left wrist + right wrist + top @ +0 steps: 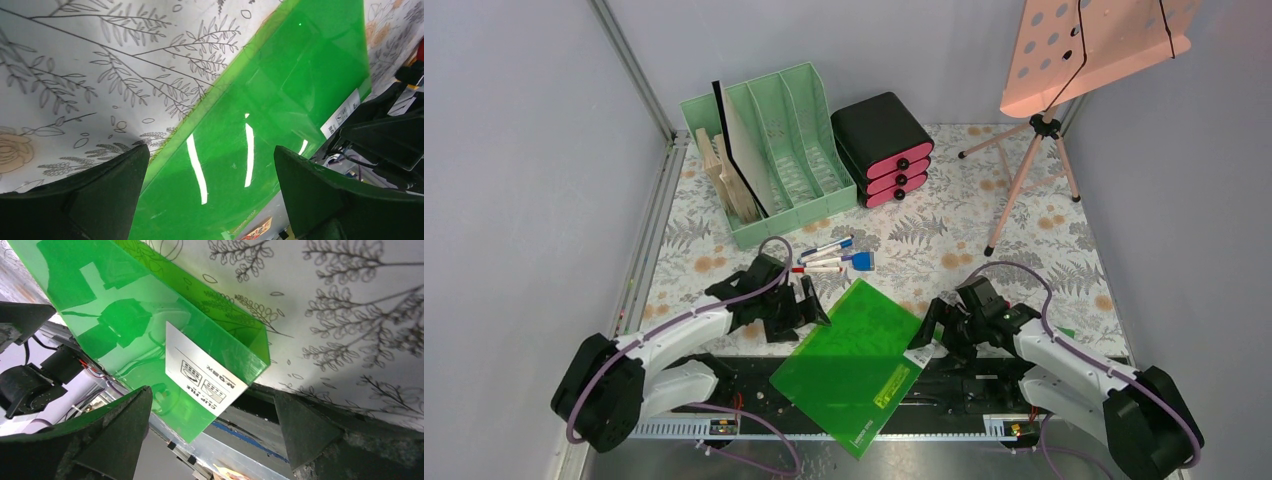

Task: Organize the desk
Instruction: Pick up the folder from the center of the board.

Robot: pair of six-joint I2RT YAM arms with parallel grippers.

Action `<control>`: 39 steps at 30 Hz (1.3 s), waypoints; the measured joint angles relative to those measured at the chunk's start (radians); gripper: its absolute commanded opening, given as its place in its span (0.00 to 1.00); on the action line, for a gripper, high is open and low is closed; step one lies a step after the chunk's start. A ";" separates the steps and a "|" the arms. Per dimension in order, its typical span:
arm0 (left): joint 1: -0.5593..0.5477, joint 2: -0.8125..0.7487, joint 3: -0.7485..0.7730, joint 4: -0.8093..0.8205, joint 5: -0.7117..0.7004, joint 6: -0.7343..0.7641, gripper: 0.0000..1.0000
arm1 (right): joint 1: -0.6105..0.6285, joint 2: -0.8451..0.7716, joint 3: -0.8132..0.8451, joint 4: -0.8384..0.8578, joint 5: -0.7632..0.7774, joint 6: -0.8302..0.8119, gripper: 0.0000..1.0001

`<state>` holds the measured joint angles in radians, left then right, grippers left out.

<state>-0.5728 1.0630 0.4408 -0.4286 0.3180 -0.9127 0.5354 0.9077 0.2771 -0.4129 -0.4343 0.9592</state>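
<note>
The green clip file's labelled corner hangs over the black bar, so my right gripper should keep bringing its open fingers around that corner [919, 355] until they pinch it.
The desk [944, 225] has a pale cloth with grey ferns and orange flowers. A translucent green clip file [854, 360] lies flat at its near edge and overhangs the black rail. My left gripper [810, 304] is open at the file's left edge; in the left wrist view the left gripper [210, 170] has the green file [260, 125] below its spread fingers. My right gripper [928, 336] is open at the file's right corner. In the right wrist view the right gripper [212, 410] straddles the labelled corner of the file [125, 315]. Neither holds anything.
Several marker pens [826, 256] and a blue clip [863, 261] lie just beyond the file. A mint-green file rack [769, 150] with boards stands back left. Beside it is a black drawer box [884, 150] with pink fronts. A pink stand on a tripod [1044, 130] is back right.
</note>
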 measured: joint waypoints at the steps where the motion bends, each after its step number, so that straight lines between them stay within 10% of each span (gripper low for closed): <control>1: -0.009 0.013 0.008 0.000 0.000 0.001 0.99 | 0.000 0.011 -0.005 0.021 -0.009 0.004 0.98; 22: -0.103 0.100 0.050 0.024 0.036 0.005 0.95 | 0.000 -0.088 -0.100 0.462 -0.182 0.212 0.82; 39: -0.123 0.127 0.048 0.064 0.077 -0.004 0.96 | -0.002 0.019 -0.064 0.599 -0.267 0.220 0.19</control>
<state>-0.6956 1.1904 0.4885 -0.3641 0.3954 -0.9169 0.5339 0.9264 0.2127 0.1860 -0.7017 1.1790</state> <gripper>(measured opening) 0.957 0.296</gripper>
